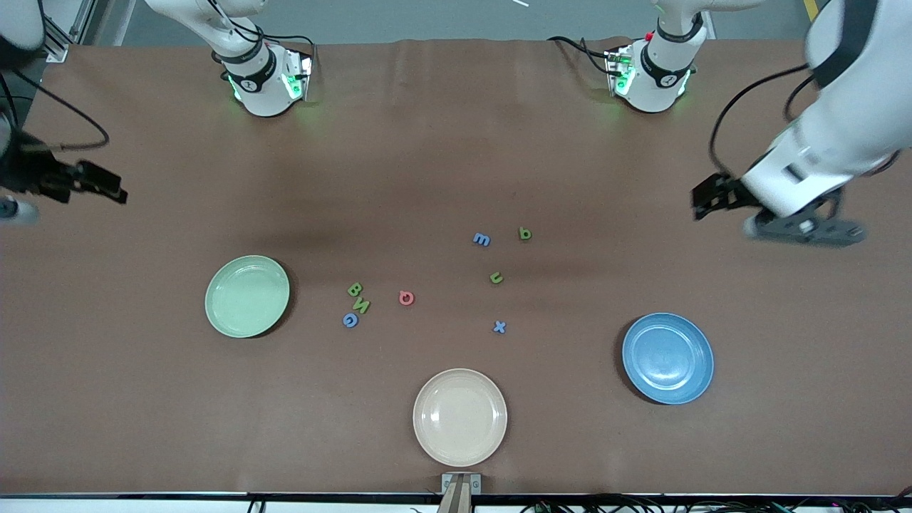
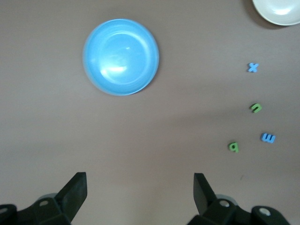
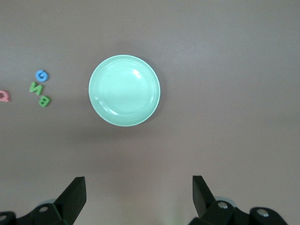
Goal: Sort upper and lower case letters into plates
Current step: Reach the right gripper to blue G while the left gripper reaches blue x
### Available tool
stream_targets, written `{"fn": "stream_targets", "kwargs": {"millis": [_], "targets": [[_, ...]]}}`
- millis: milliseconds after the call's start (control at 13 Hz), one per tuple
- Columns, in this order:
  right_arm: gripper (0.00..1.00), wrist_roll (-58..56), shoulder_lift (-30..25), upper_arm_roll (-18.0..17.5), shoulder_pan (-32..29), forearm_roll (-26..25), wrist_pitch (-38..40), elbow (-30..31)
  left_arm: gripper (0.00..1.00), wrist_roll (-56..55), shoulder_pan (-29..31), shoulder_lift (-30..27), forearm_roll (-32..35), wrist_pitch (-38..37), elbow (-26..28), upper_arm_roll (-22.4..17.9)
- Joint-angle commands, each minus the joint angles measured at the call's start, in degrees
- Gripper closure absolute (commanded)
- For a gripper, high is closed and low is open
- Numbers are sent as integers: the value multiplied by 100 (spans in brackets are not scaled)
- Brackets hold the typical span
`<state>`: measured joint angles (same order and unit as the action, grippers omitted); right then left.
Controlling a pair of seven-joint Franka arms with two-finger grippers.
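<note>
I keep my open left gripper moving toward the blue x [image 1: 500, 326], lying clear of the other small letters, until my fingers are either side of the x.
The capitals B [image 1: 354, 289], N [image 1: 361, 306], G [image 1: 350, 320] and Q [image 1: 406, 298] lie on the table beside the pale green plate [image 1: 246, 296]. The small m [image 1: 482, 239], b [image 1: 525, 233], u [image 1: 496, 278] and x [image 1: 499, 327] lie toward the blue plate [image 1: 667, 358]. All three plates hold nothing. My left gripper [image 1: 704, 198] is open and empty over bare table at the left arm's end; its wrist view shows the blue plate [image 2: 121, 56]. My right gripper [image 1: 107, 187] is open and empty over bare table at the right arm's end; its wrist view shows the green plate [image 3: 124, 90].
A cream-beige plate [image 1: 460, 417] sits at the table edge nearest the front camera, between the two other plates. A small bracket [image 1: 460, 484] sticks up at that edge. Both robot bases stand along the table's farthest edge.
</note>
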<state>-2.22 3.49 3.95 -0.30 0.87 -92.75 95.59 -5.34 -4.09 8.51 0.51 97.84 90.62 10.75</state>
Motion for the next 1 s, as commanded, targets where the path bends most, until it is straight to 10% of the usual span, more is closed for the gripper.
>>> {"fn": "stream_targets", "kwargs": {"millis": [0, 230, 920], "targets": [[0, -7, 1100, -43, 12, 36, -23, -726, 0, -369, -441, 781, 20, 654, -185, -2], [0, 713, 1469, -52, 187, 975, -1189, -288, 0, -643, -689, 1564, 55, 1577, -229, 6], [0, 4184, 3120, 1, 2234, 748, -3862, 65, 1, -1249, -1928, 3287, 484, 3460, -588, -90]]}}
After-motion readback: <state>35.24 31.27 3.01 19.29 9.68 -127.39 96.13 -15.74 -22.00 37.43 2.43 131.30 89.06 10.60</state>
